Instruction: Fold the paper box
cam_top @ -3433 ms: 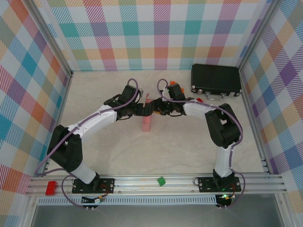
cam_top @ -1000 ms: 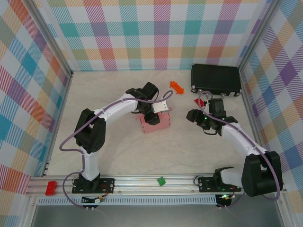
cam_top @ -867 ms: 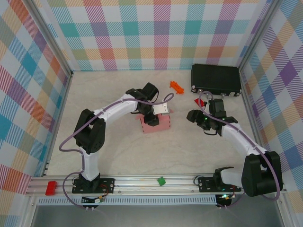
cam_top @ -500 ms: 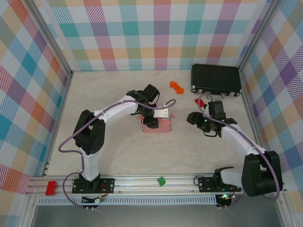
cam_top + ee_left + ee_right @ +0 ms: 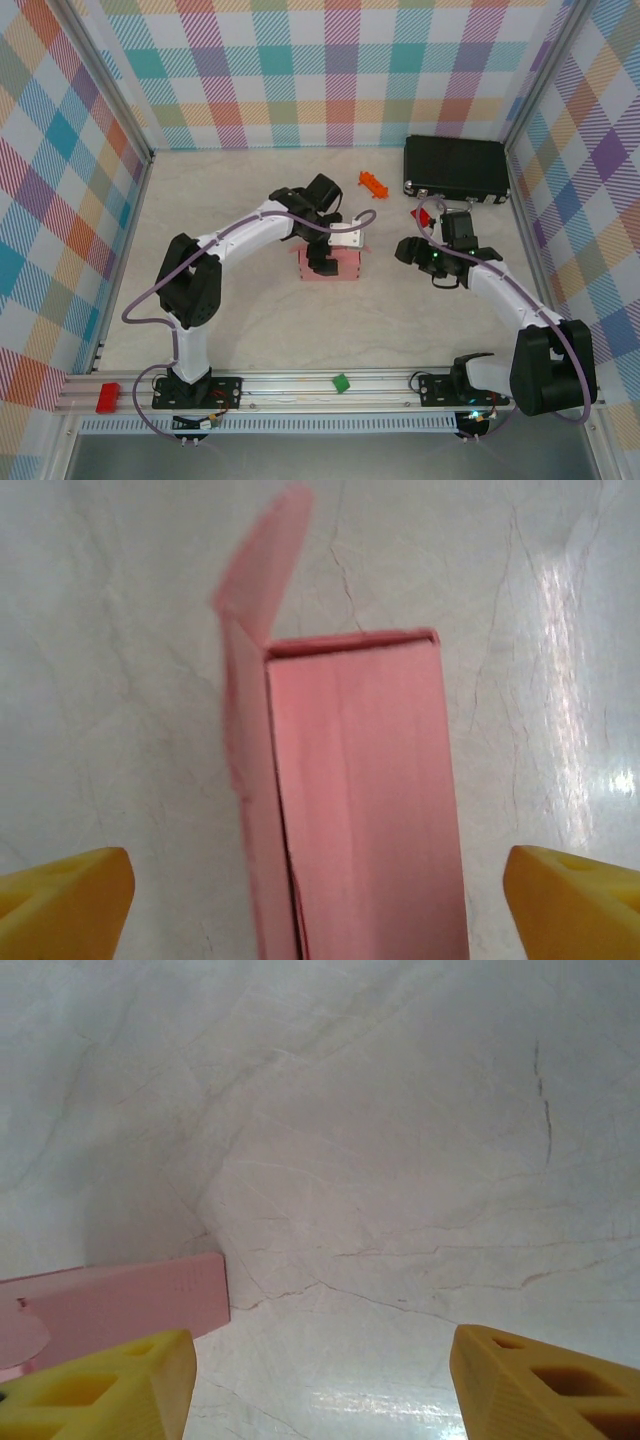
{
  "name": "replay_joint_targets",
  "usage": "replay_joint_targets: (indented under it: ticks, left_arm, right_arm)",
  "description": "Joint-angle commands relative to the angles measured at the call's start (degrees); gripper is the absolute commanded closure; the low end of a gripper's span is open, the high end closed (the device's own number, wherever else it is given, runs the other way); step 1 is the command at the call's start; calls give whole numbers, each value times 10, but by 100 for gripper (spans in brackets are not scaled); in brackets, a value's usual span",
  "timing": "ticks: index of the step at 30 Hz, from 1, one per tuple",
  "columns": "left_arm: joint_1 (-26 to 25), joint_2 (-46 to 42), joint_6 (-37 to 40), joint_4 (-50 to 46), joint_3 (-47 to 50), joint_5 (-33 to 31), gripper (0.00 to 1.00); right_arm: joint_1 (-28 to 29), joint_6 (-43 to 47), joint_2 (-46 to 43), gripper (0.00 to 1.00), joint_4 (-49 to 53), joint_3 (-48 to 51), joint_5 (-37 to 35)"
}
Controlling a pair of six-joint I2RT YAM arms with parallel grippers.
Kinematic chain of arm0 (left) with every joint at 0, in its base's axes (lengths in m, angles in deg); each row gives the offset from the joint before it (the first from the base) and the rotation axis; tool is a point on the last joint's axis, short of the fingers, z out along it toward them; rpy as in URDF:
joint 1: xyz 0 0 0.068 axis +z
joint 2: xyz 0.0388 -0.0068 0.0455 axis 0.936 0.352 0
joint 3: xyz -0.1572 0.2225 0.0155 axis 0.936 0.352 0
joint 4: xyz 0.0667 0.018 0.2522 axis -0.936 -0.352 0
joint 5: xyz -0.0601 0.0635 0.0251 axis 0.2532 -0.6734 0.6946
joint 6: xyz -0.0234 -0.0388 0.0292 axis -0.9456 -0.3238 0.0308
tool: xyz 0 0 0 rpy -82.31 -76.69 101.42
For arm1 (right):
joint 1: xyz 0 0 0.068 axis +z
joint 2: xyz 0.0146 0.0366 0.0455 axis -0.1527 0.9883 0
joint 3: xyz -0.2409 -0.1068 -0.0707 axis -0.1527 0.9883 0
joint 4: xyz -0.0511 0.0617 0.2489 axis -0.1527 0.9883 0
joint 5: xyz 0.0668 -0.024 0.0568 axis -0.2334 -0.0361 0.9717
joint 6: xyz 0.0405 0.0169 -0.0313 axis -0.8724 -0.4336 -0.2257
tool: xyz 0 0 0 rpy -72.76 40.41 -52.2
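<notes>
With end flaps [image 5: 264,568] sticking out of the paper box, my left gripper next moves off the box's middle and takes one flap, my right gripper the other.
The paper box [image 5: 346,268] is a pink card box standing on its long edge near the table's middle. In the left wrist view its narrow top face [image 5: 360,800] runs away from me, with one end flap [image 5: 262,565] sticking up at the far left. My left gripper [image 5: 325,262] hangs right over it, open, and its yellow fingertips [image 5: 62,905] stand well clear of both sides. My right gripper [image 5: 403,248] is open a short way to the right of the box. The box end [image 5: 115,1302] shows beside its left fingertip [image 5: 105,1392], apart from it.
A black hard case [image 5: 456,168] lies at the back right, with an orange piece [image 5: 373,183] and a small red bit [image 5: 424,215] near it. A green block [image 5: 341,382] and a red block [image 5: 107,397] sit on the front rail. Checked walls close in three sides.
My left gripper has spread its jaws wide and let go of the box, which now stands with its long side to the front. The right arm has swung out to the right, away from the box.
</notes>
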Motion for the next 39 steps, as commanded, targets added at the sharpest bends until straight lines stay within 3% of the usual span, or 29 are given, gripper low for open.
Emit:
replay_joint_targets:
  ticks: [1,5,9,12,16,18,23,26,31,39]
  left_arm:
    - [-12,-44,-35,-17,-22,3,4]
    - [-12,-100,-125,38,-2,-15,0]
    - [10,-163,-307,91,13,-63,0]
    - [41,-204,-456,86,25,-103,1]
    - [75,-257,-597,80,86,-159,0]
    - [98,-270,-644,60,115,-158,0]
    - [117,-303,-672,68,201,-103,0]
    - [121,-314,-674,82,243,-53,0]
    - [122,-319,-687,115,285,-32,2]
    - [127,-294,-693,157,295,14,15]
  right_arm:
    - [-3,68,-9,31,10,-44,28]
    - [-2,131,1,30,0,-71,59]
    - [7,215,6,29,-22,-86,115]
    - [18,260,34,30,25,-134,142]
    - [40,284,77,32,101,-206,157]
    - [50,297,96,33,137,-236,168]
    - [81,329,118,36,188,-263,142]
    - [85,346,120,36,204,-261,162]
    - [99,340,134,36,216,-258,152]
    - [103,292,141,40,173,-234,158]
